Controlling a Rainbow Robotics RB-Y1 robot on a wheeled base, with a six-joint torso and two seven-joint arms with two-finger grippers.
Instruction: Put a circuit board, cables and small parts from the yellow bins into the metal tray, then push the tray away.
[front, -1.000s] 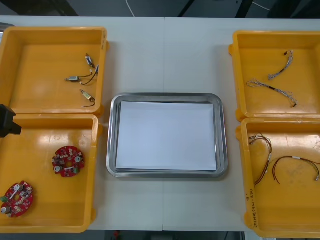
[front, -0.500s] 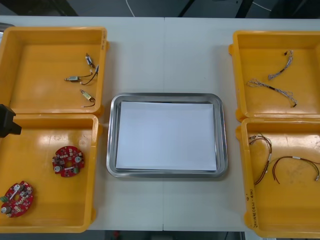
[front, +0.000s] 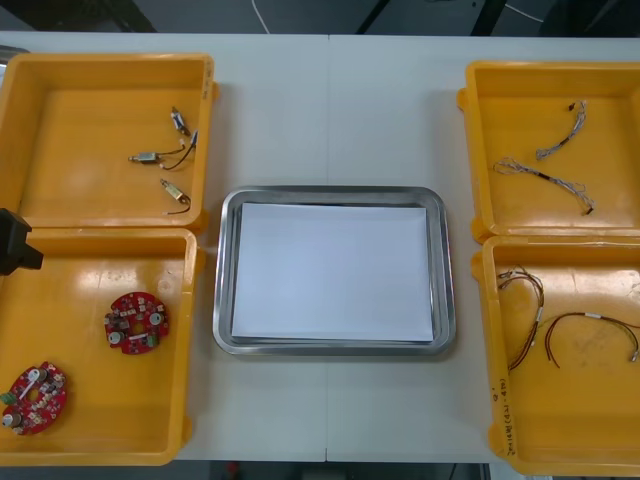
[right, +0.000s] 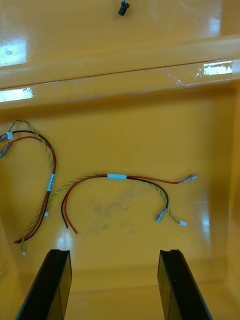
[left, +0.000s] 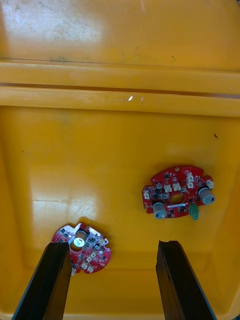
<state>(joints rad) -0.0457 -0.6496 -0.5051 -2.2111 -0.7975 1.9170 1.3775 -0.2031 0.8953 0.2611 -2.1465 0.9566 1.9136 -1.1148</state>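
Observation:
The red and black cable (front: 564, 318) will come up together with its ends spreading apart when the robot lifts, because a white sleeve (front: 594, 316) holds the wires together at the middle.
The metal tray (front: 226, 270), white inside, lies at the table's middle with nothing in it. Two round red circuit boards (front: 137, 322) (front: 33, 397) lie in the near left yellow bin (front: 95, 440). My left gripper (left: 115, 282) hovers open above that bin; one board (left: 177, 199) lies beyond its fingers and the other (left: 84, 247) beside one fingertip. My right gripper (right: 112, 285) hangs open over the near right bin (front: 500, 420), above two red and yellow cables (right: 117, 187) (right: 35, 175). A black part of the left arm (front: 15, 243) shows at the front view's left edge.
The far left bin (front: 60, 80) holds four small metal parts (front: 165, 158). In the far right bin (front: 480, 130) lie two twisted blue and white cables (front: 545, 175). The red and yellow cables (front: 570, 330) spread across the near right bin's floor. Bare table surrounds the tray.

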